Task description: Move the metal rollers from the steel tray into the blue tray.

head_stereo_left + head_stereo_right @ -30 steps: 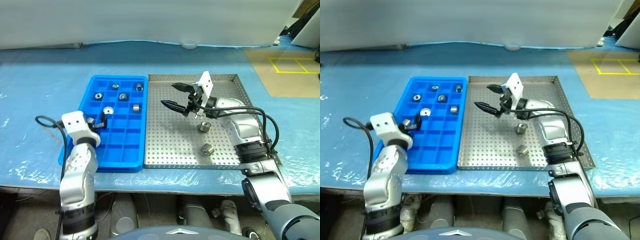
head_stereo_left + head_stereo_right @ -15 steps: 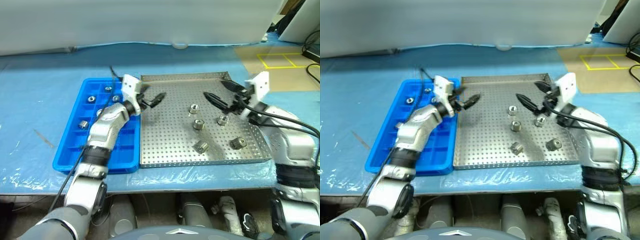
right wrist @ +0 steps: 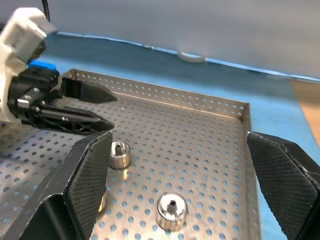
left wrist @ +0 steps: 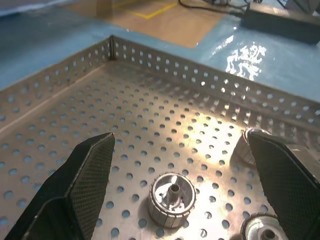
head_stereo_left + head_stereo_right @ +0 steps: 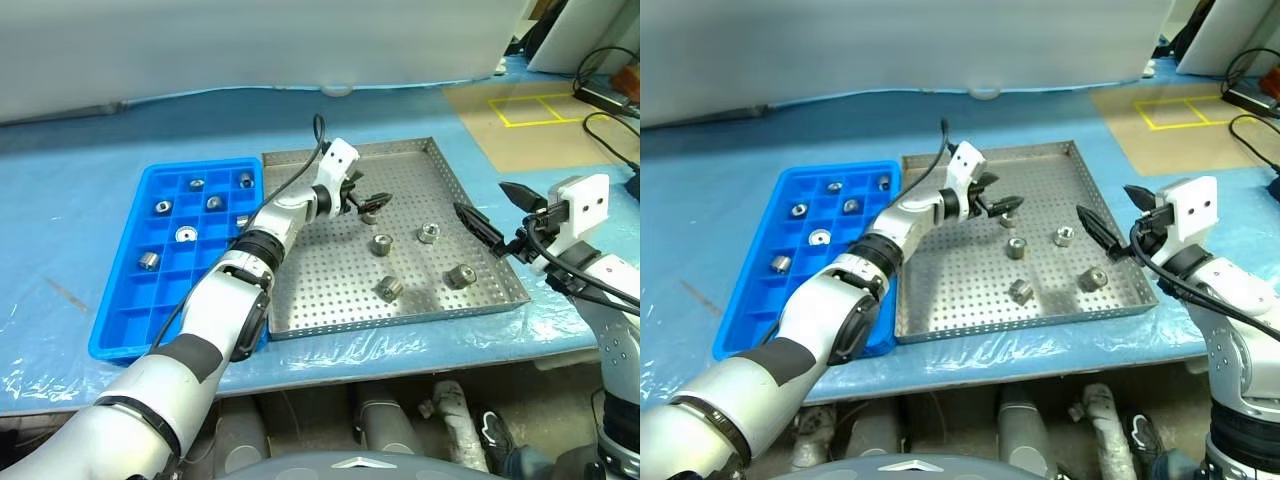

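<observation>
The farthest metal roller (image 5: 370, 218) stands upright and clear between my left gripper's open fingers. I should keep moving toward it until they surround its sides (image 4: 168, 218) and close.
The steel tray (image 5: 330, 300) lies mid-table with several metal rollers on its perforated floor, among them one (image 5: 381, 244) in the middle, one (image 5: 428, 233) to its right and one (image 5: 459, 275) near the right rim. The blue tray (image 5: 120, 320) sits to its left with several rollers (image 5: 185, 234) in its compartments. My left gripper (image 5: 372, 205) reaches across over the steel tray's far middle, open, and a roller (image 4: 172, 197) stands on the floor just ahead between its fingers (image 4: 85, 185). My right gripper (image 5: 497, 212) hovers open above the steel tray's right rim, holding nothing.
A pale blue plastic sheet (image 5: 80, 150) covers the table. A brown board with a yellow taped square (image 5: 525, 108) lies at the back right, with black cables (image 5: 600, 95) beside it. A white wall closes the far side.
My left arm swung from the blue tray rightward over the steel tray. My right arm drew back from the tray's middle to its right rim. The camera view also shifted.
</observation>
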Robot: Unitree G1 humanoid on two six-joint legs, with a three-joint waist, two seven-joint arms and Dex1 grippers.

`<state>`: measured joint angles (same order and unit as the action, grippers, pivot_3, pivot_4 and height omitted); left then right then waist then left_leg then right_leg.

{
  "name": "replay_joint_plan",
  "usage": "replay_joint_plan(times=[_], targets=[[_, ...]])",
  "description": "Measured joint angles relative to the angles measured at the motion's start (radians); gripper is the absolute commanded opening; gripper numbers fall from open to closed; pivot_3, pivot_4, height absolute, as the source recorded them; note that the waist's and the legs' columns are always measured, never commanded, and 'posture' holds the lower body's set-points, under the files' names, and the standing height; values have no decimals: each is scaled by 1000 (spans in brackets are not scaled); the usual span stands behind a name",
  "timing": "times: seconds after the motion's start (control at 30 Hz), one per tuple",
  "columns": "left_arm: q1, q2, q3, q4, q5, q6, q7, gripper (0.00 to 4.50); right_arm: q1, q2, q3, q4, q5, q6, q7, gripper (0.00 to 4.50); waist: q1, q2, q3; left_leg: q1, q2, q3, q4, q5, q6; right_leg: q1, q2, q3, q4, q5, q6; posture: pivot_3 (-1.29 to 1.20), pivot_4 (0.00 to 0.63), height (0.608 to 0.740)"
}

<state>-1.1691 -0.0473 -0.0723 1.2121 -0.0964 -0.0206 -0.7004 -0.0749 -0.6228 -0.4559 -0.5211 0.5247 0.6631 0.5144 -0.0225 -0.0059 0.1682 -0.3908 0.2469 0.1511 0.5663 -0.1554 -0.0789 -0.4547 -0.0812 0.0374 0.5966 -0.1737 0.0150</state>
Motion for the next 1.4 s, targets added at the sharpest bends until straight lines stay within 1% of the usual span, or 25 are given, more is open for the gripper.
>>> replay_joint_plan(times=[0.1, 0.23, 0.37, 0.5, 0.6, 0.8, 0.83, 1.0, 1.2, 1.33, 1.4], targets=[[-3, -8, -7, 41, 44, -19, 28, 4463, 40, 6, -28, -46, 24, 10, -29, 4500, -14, 0, 0, -1, -1, 0, 0, -1, 2, 2, 0, 1, -8, 2, 6, -572, 150, 740], [-6, -34, -5, 73, 80, -35, 74, 4463, 72, 11, -46, -83, 41, 14, -60, 4500, -23, 0, 0, -5, -7, 1, 5, -5, 9, 2, -8, 0, -10, 3, 7, -595, 150, 740], [-6, -59, -5, 101, 122, -37, 144, 4463, 82, 15, -46, -88, 54, 14, -83, 4500, -35, 1, 0, -11, -7, 2, 10, -8, 13, 2, -9, 0, -13, 4, 7, -609, 150, 740], [-6, -70, -2, 116, 148, -36, 200, 4463, 85, 15, -48, -91, 68, 14, -99, 4500, -48, 1, 0, -13, -7, 2, 10, -8, 14, 2, -10, -1, -15, 4, 9, -620, 150, 740], [-6, -77, 16, 121, 152, -32, 249, 3872, 91, 11, -54, -102, 73, 14, -107, 4500, -52, 1, 0, -13, -7, 2, 10, -9, 14, 1, -10, -1, -16, 4, 9, -620, 150, 740], [-2, -72, 68, 126, 145, -1, 272, 1790, 94, 10, -56, -119, 83, 14, -117, 4500, -56, 1, 0, -14, -8, 2, 10, -9, 15, 1, -11, -2, -17, 3, 11, -618, 150, 740], [-2, -71, 72, 126, 144, 1, 271, 1626, 94, 10, -56, -119, 84, 14, -118, 4500, -56, 1, 0, -14, -8, 2, 10, -9, 15, 1, -11, -2, -17, 3, 11, -616, 150, 740], [-2, -65, 104, 126, 135, 9, 253, 1626, 91, 10, -55, -119, 84, 13, -125, 4500, -62, 1, 0, -14, -8, 2, 10, -9, 15, 1, -11, -2, -18, 3, 11, -607, 150, 740], [-16, -28, 229, 106, 20, 29, 159, 1626, 17, 16, -16, -114, 102, 8, -122, 4500, -74, 1, 0, -15, -7, 1, 9, -9, 15, 0, -11, -3, -18, 6, 7, -518, 150, 740], [-29, 3, 301, 12, -75, 51, 115, 1626, -70, 30, 74, -51, 104, -7, -95, 4500, -67, 1, 0, -15, -8, 1, 9, -9, 15, 0, -12, -3, -17, 7, 5, -392, 150, 740], [13, 17, 318, -138, -125, 90, 93, 1626, -146, 44, 130, 24, 97, -28, -65, 4500, -65, 0, 0, -15, -7, 1, 9, -9, 15, 0, -12, -4, -17, 8, 4, -316, 150, 740]])
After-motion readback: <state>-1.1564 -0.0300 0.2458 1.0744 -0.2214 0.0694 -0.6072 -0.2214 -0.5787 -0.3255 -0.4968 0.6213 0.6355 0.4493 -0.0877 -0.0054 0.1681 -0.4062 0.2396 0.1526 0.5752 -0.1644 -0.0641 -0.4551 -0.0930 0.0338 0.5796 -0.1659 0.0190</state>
